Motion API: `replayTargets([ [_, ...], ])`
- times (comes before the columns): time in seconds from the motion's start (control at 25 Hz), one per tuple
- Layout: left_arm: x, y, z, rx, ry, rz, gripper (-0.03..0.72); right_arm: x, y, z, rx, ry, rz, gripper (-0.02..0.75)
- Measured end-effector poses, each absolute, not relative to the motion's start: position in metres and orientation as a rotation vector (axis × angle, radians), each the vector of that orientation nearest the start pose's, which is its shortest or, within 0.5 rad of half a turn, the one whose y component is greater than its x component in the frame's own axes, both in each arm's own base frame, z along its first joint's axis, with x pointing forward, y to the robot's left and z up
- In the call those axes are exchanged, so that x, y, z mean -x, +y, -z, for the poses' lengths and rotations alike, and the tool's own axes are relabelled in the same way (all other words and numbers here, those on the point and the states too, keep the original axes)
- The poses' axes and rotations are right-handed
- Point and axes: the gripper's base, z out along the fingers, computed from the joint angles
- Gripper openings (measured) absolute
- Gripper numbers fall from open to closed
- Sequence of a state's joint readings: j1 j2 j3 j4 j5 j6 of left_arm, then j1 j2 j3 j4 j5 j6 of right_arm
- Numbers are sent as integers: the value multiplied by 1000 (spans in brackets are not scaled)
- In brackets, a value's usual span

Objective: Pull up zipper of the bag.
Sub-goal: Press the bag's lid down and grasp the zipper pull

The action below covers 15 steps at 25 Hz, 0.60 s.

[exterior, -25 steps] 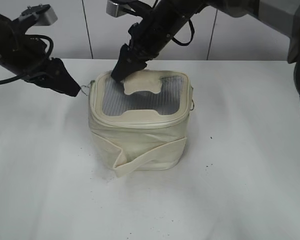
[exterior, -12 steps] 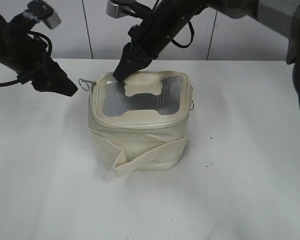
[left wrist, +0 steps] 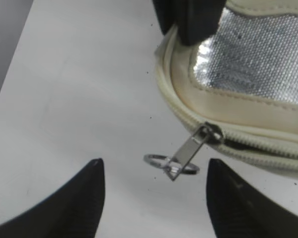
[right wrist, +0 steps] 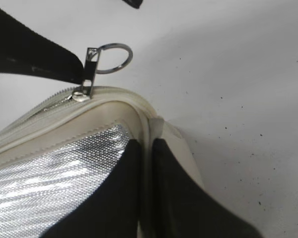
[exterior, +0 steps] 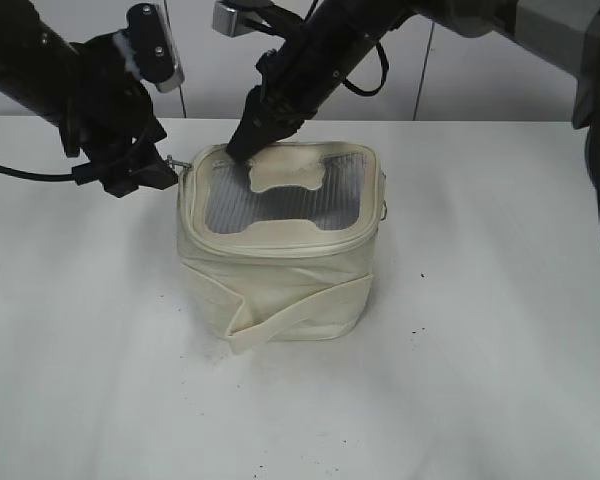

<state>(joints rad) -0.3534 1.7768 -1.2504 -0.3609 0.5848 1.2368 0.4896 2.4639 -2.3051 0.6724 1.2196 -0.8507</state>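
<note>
The lid's rim [exterior: 218, 151] is held in my right gripper beside the silver pull [exterior: 180, 164], so my right gripper should keep the lid's rim still while my left gripper takes hold of the silver pull.
The cream bag [exterior: 280, 270] stands in the middle of the table, its lid with grey window and bone patch facing up. The zipper track [left wrist: 248, 144] runs round the lid rim. One silver pull with a ring [left wrist: 181, 158] hangs off the left corner; it also shows in the right wrist view [right wrist: 97, 64]. My left gripper [left wrist: 154, 198] is open, its fingers either side of the ring, just short of it; in the exterior view it [exterior: 165, 175] is at the bag's left corner. My right gripper [right wrist: 146, 193] is shut on the lid's rim at the back left corner [exterior: 245, 145].
The white table [exterior: 480, 350] bears small dark specks. A second ring hangs at the bag's right side [exterior: 386, 210]. A flat strap [exterior: 300, 310] wraps the bag's front. Pale wall panels stand behind the table.
My left arm has swung round and moved right, back to the bag's left corner, with its fingers now either side of the ring. The right gripper has stayed clamped on the rim.
</note>
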Motion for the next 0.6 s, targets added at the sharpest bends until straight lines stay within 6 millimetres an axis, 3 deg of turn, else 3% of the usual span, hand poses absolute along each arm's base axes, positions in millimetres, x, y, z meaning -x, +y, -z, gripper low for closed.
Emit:
replayTargets([
  [0.2,-346,-151,-228,-1617,2002,53,487,-436,293,-205,1480,2184,-828,16],
  [0.6,-354,-153,-231,-1495,1987,24,465,-436,293,-205,1476,2188,-830,16],
])
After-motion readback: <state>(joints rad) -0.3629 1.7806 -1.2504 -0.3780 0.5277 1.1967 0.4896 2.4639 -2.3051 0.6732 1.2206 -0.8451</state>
